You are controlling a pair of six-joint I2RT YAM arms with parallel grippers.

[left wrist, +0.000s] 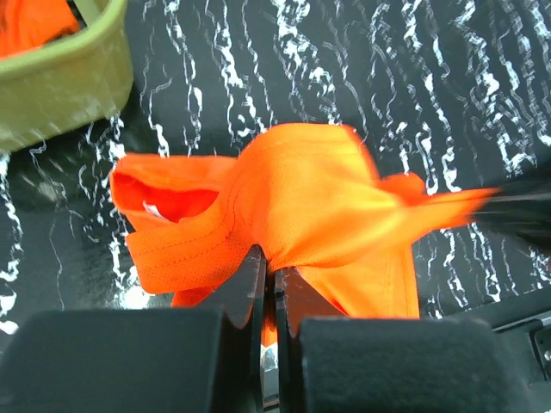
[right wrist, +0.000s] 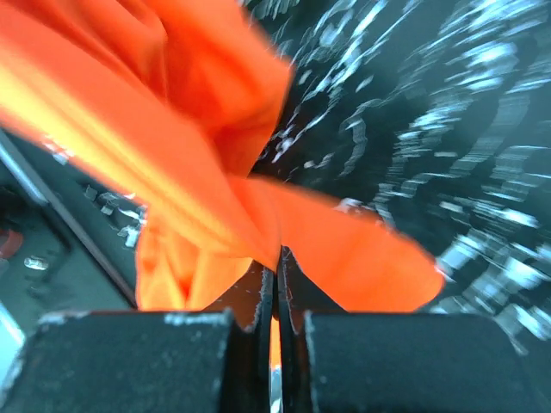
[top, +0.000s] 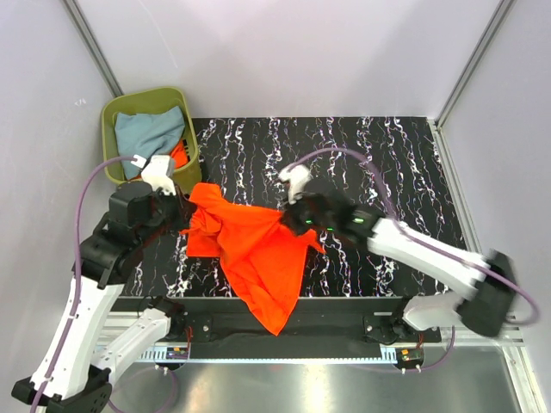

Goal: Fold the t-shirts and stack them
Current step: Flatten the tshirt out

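Note:
The orange t-shirt's lower end (top: pixel 275 320) hangs past the front edge, so I should lay the t-shirt across the open tabletop (top: pixel 338 176), then spread it with my left gripper.
A bright orange t-shirt (top: pixel 258 249) hangs stretched between both arms over the table's near half, its lower end drooping past the front edge. My left gripper (top: pixel 183 212) is shut on the cloth at the shirt's left end; in the left wrist view the orange t-shirt (left wrist: pixel 301 198) bunches out from the closed left gripper (left wrist: pixel 269 274). My right gripper (top: pixel 293 219) is shut on the shirt's right part, and the right wrist view shows orange cloth (right wrist: pixel 198 172) pinched in the right gripper (right wrist: pixel 277 258). A pale grey-blue t-shirt (top: pixel 148 131) lies in the bin with another orange t-shirt (top: pixel 179 155).
The olive-green bin (top: pixel 119 107) stands at the table's back left corner, close to my left arm; its wall (left wrist: pixel 60 82) shows in the left wrist view. The black marbled tabletop (top: pixel 362 155) stretches to the right and back. Grey walls close in the sides.

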